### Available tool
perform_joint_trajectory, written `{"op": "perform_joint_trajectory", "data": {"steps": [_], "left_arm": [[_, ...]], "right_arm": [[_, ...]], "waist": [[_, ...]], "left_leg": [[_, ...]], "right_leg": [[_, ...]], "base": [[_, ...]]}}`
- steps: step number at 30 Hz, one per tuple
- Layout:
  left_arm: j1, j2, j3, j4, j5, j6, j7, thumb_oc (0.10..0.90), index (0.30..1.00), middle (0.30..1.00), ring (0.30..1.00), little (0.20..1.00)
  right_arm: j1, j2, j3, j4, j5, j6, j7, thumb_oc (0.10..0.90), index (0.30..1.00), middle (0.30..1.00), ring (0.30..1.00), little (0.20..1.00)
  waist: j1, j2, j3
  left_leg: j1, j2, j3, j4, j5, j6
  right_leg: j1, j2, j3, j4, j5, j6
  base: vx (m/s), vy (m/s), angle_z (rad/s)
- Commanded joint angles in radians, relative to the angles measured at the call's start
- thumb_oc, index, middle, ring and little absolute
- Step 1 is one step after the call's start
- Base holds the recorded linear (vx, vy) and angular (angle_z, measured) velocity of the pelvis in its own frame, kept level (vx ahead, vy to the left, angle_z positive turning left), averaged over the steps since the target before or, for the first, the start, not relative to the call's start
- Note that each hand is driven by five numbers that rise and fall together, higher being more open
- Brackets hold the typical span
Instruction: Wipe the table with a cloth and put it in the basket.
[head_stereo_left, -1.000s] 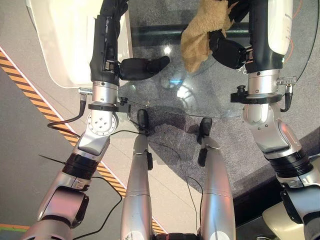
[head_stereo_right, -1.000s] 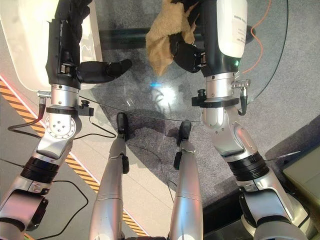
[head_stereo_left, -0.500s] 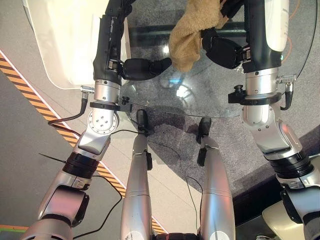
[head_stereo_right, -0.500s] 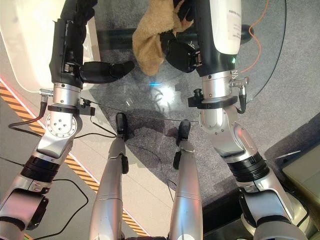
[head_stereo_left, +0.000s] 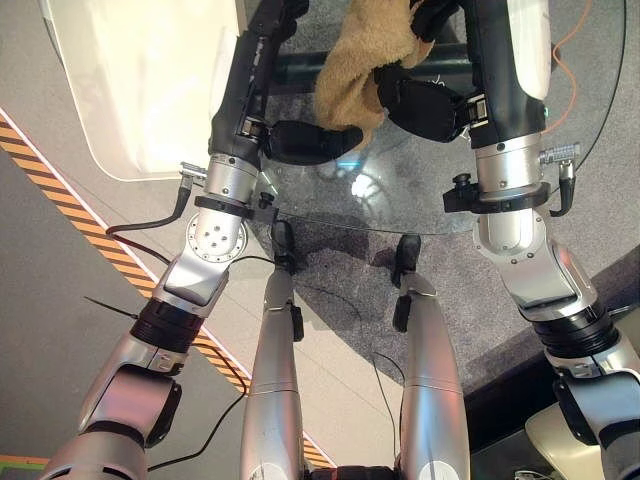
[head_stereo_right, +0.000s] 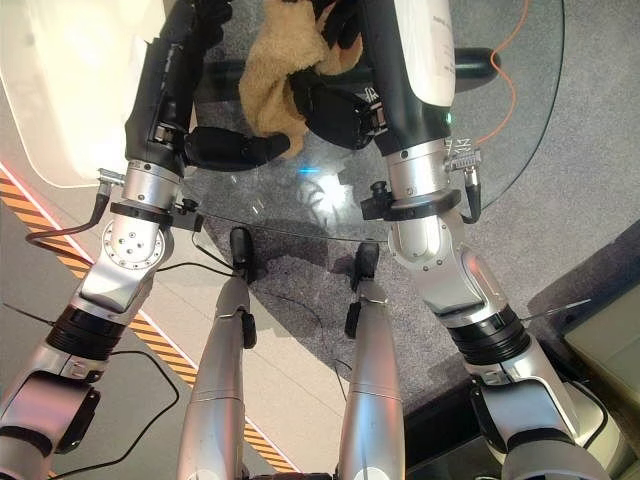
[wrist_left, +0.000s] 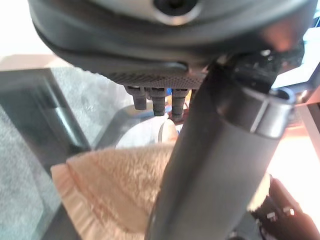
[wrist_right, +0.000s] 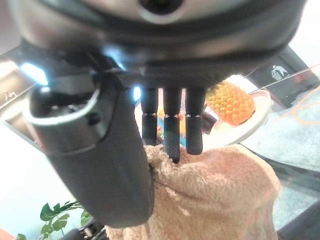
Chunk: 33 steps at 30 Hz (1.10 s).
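Observation:
My left gripper should expect the cloth to crumple into layered folds and stay bunched when I carry it, because the cloth's lower end (head_stereo_left: 366, 132) hangs limp.
A tan terry cloth (head_stereo_left: 350, 70) hangs above the round glass table (head_stereo_left: 420, 195), bunched and drooping. My right hand (head_stereo_left: 425, 105) is shut on it, and in the right wrist view the thumb and fingers (wrist_right: 172, 135) pinch the top of the cloth (wrist_right: 215, 200). My left hand (head_stereo_left: 310, 143) is open just left of the cloth, its thumb reaching under the hanging lower end. The left wrist view shows straight fingers (wrist_left: 157, 97) with the cloth (wrist_left: 115, 185) right beyond them.
A large white rounded surface (head_stereo_left: 140, 80) lies to the left of the glass table. Yellow-black striped tape (head_stereo_left: 60, 185) runs across the floor at the left. The right wrist view shows a plate with an orange spiky object (wrist_right: 230, 102) past the cloth.
My right hand has carried the cloth leftward. My left arm has swung right, so its thumb now meets the cloth's lower end.

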Motion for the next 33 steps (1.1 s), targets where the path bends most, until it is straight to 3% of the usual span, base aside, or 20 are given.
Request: {"op": "perform_joint_trajectory", "data": {"steps": [1,12,33], "left_arm": [[-0.127,-0.021,-0.021,-0.110,-0.042,-0.043,-0.036,0.800,0.900,0.900,0.900,0.900],[-0.137,-0.081,-0.060,-0.056,-0.188,-0.035,-0.054,0.800,0.900,0.900,0.900,0.900],[-0.204,-0.118,-0.058,0.084,-0.211,-0.054,-0.032,0.800,0.900,0.900,0.900,0.900]], "right_arm": [[-0.188,0.033,-0.027,-0.233,0.031,-0.155,-0.031,0.100,0.300,0.300,0.300,0.200],[-0.227,0.058,0.002,-0.196,0.063,-0.128,-0.057,0.100,0.300,0.300,0.300,0.200],[-0.283,0.086,0.006,-0.143,0.150,-0.128,-0.042,0.100,0.300,0.300,0.300,0.200]], "waist": [[0.012,-0.024,-0.021],[0.009,-0.030,-0.021],[0.001,-0.036,-0.021]], "left_leg": [[0.061,-0.087,0.077,0.032,-0.094,0.094],[0.086,-0.088,0.079,0.017,-0.093,0.096],[0.094,-0.083,0.082,0.021,-0.096,0.091]], "right_leg": [[0.075,0.169,-0.011,-0.154,0.097,-0.037],[0.098,0.171,-0.014,-0.166,0.095,-0.037],[0.108,0.170,-0.009,-0.166,0.090,-0.039]], "base": [[0.00,0.000,0.00],[0.00,0.000,-0.01],[0.00,0.000,0.00]]}}
